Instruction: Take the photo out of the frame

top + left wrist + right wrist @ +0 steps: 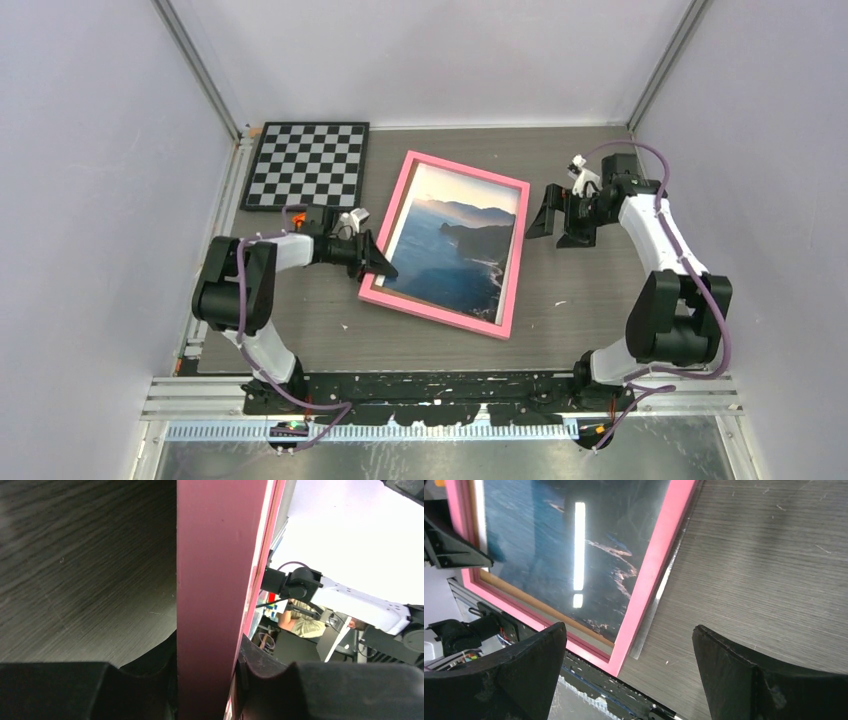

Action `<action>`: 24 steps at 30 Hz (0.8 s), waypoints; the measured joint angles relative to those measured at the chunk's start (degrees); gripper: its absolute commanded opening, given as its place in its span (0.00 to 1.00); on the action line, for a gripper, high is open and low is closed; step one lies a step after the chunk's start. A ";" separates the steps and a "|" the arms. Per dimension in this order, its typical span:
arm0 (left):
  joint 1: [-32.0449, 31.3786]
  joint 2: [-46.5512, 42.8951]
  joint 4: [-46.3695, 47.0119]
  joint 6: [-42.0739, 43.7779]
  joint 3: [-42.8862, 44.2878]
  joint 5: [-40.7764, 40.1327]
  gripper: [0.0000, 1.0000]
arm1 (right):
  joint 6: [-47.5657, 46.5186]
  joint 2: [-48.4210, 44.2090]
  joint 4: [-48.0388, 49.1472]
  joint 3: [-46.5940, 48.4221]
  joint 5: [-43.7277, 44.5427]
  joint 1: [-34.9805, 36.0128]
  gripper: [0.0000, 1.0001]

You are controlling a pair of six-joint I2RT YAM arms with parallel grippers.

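Observation:
The frame slants (pixel 436 311) with only my left gripper holding it. My right gripper should take the opposite rail (pixel 516 250) so that I can set the frame square and lift it.
The frame (pixel 441 314), thin pink border up, is held tilted at the centre of the dark table, its left side raised, turned a little clockwise. Behind its glare-streaked glazing shows the photo (pixel 455 240), a seascape with dark cliffs. My left gripper (pixel 378 265) is shut on the frame's left rail near the near-left corner. In the left wrist view the rail (pixel 215 580) runs straight up between the two black fingers of the left gripper (pixel 205 666). My right gripper (pixel 545 212) stands open just right of the frame's far-right rail, holding nothing. In the right wrist view the right gripper (pixel 629 650) spans bare table beside the frame (pixel 659 560) and photo (pixel 549 545).
A black-rimmed chessboard (pixel 308 165) lies at the far left of the table, behind my left arm. A pale, narrow strip (pixel 659 600) lies on the table along the frame's right rail. White walls close in the left, the back and the right.

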 measured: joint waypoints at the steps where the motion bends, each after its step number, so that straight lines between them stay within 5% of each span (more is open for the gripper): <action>1: -0.35 -0.83 1.18 -0.70 -0.98 -0.81 0.26 | 0.31 0.83 0.35 -0.20 0.24 0.00 0.99; 6: -3.02 -9.20 3.87 -3.93 -7.04 -8.31 0.70 | 1.81 6.12 2.16 -1.64 1.77 0.00 0.99; 9: -4.26 -12.26 2.60 -4.72 -8.98 -12.09 0.86 | 2.84 9.29 3.23 -2.10 2.14 0.00 1.00; 16: -4.52 -15.50 -1.70 -2.80 -9.46 -19.78 0.94 | 4.39 12.83 4.76 -2.67 2.56 0.00 1.00; 24: -5.11 -16.74 -8.17 4.15 -6.19 -27.47 0.92 | 5.42 14.56 6.40 -3.50 2.99 0.00 1.00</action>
